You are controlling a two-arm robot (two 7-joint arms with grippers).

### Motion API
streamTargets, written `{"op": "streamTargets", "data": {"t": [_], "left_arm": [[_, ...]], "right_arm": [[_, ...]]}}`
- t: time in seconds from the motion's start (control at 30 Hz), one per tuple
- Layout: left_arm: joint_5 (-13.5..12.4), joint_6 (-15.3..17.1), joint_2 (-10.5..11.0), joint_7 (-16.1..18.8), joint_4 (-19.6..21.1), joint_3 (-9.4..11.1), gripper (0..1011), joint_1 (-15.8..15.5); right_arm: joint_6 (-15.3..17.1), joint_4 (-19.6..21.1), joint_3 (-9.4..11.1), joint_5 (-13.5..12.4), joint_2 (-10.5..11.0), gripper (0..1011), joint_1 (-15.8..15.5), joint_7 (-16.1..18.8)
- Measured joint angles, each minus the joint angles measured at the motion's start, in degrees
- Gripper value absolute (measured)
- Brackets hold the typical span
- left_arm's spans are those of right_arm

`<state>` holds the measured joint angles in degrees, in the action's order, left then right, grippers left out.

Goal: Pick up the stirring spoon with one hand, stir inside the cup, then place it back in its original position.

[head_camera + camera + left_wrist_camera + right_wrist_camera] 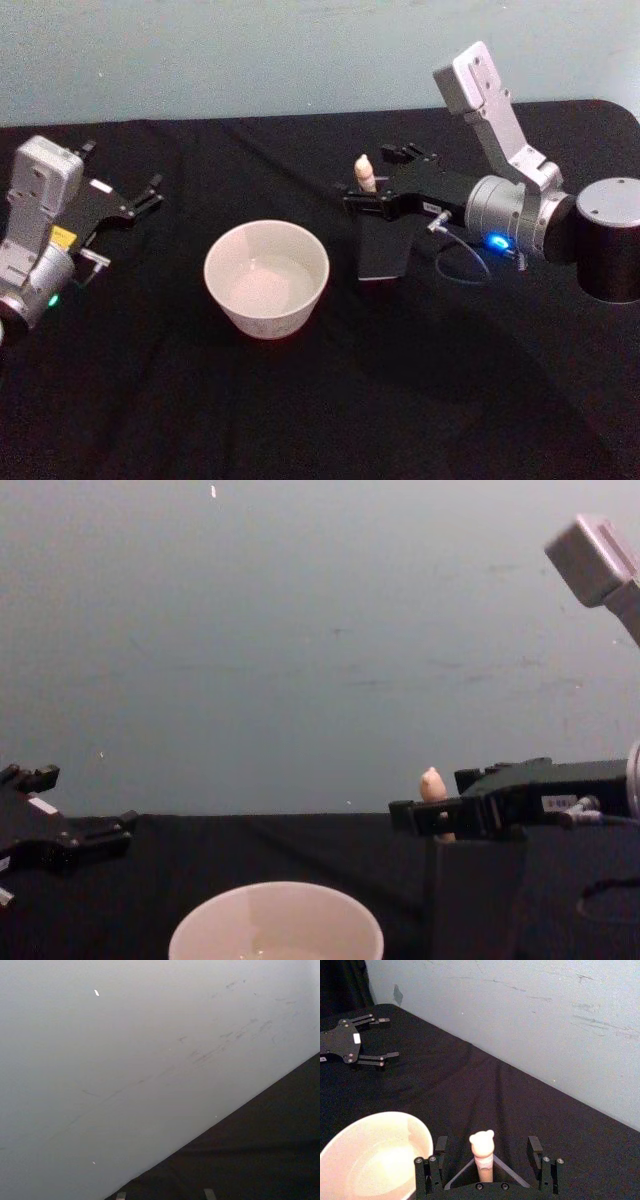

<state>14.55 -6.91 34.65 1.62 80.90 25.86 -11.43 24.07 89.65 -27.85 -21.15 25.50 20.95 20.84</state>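
My gripper will bring up a long thin stem when it lifts the stirring spoon, because only the stirring spoon's knob end (432, 784) sticks out above the tall dark holder (477, 895).
The stirring spoon (482, 1146) stands upright in a dark square holder (385, 250), and its cream animal-head knob (366, 170) pokes out of the top. My right gripper (488, 1146), the hand on the silver-grey wrist, is open around the handle. One finger (441, 1145) stands on each side, and neither touches it. The chest view shows the same: right gripper (435, 798) level with the knob (432, 783). The cream-white bowl (267, 278) sits to the left of the holder. The spoon's shaft and bowl are hidden inside the holder.
My left gripper (125, 185) rests open near the table's left side, well away from the bowl; it also shows far off in the right wrist view (362, 1040). A black cloth (300, 420) covers the table and a pale wall (300, 630) stands behind it.
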Motion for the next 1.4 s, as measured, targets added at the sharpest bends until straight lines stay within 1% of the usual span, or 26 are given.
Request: {"op": "streamTargets", "data": {"t": [0.13,0.23,0.3,0.53,0.57,0.6,0.67,0.73,0.77,1.0,1.4], "left_arm": [[0.00,0.00,0.00,0.00,0.00,0.00,1001,0.00],[0.00,0.00,0.00,0.00,0.00,0.00,1001,0.00],[0.00,0.00,0.00,0.00,0.00,0.00,1001,0.00],[0.00,0.00,0.00,0.00,0.00,0.00,1001,0.00],[0.00,0.00,0.00,0.00,0.00,0.00,1001,0.00],[0.00,0.00,0.00,0.00,0.00,0.00,1001,0.00],[0.00,0.00,0.00,0.00,0.00,0.00,1001,0.00],[0.00,0.00,0.00,0.00,0.00,0.00,1001,0.00],[0.00,0.00,0.00,0.00,0.00,0.00,1001,0.00],[0.00,0.00,0.00,0.00,0.00,0.00,1001,0.00],[0.00,0.00,0.00,0.00,0.00,0.00,1001,0.00]], "right_arm": [[0.03,-0.04,-0.01,-0.02,-0.02,997,0.02,-0.01],[0.04,-0.06,-0.02,-0.05,-0.02,913,0.03,-0.02],[0.05,-0.07,-0.03,-0.07,-0.03,882,0.04,-0.02],[0.08,-0.12,-0.06,-0.14,-0.02,666,0.07,-0.04],[0.08,-0.12,-0.07,-0.14,-0.03,666,0.08,-0.04],[0.08,-0.13,-0.07,-0.15,-0.03,604,0.08,-0.04],[0.09,-0.12,-0.08,-0.16,-0.03,563,0.08,-0.04],[0.10,-0.13,-0.08,-0.17,-0.03,482,0.09,-0.05],[0.11,-0.13,-0.08,-0.18,-0.03,461,0.10,-0.06],[0.13,-0.13,-0.08,-0.21,-0.03,230,0.10,-0.09],[0.14,-0.13,-0.08,-0.22,-0.03,223,0.10,-0.09]]}}
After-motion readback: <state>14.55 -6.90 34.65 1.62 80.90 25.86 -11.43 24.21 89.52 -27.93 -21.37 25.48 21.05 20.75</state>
